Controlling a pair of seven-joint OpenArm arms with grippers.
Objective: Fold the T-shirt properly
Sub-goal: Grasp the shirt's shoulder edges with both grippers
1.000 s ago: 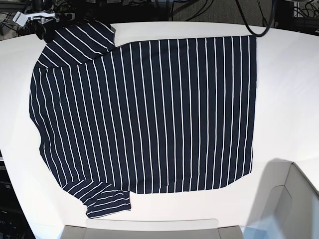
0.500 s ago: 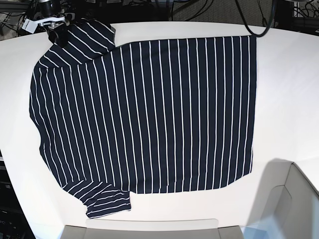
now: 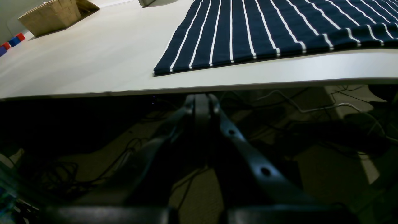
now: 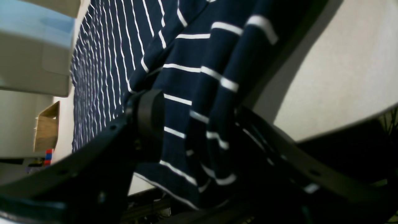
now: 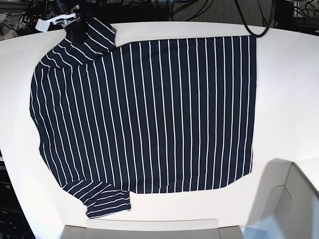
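The robot's right gripper is still open around the T-shirt's sleeve (image 5: 94,40), and the hem corner lies free, so next the left gripper takes that corner (image 5: 251,40) before both grippers fold.
The dark navy T-shirt (image 5: 149,114) with thin white pinstripes lies spread flat on the white table (image 5: 289,89). My right gripper (image 5: 75,27) is at the far left corner, over the upper sleeve. In the right wrist view the bunched sleeve (image 4: 199,81) fills the gap between the two black fingers (image 4: 150,118), which are still open around it. My left gripper (image 3: 202,101) hangs below the table's edge, shut with nothing in it. The shirt's hem corner (image 3: 248,28) lies just above it. That gripper is out of the base view.
Pale bins stand at the near edge (image 5: 144,229) and near right corner (image 5: 294,199). A cardboard box (image 3: 53,15) sits on the table beyond the shirt. Cables lie on the floor under the table (image 3: 326,105).
My right gripper has moved to the right along the far edge, pushing the sleeve's outer corner with it. The sleeve now looks narrower. The left gripper and the rest of the shirt have stayed still.
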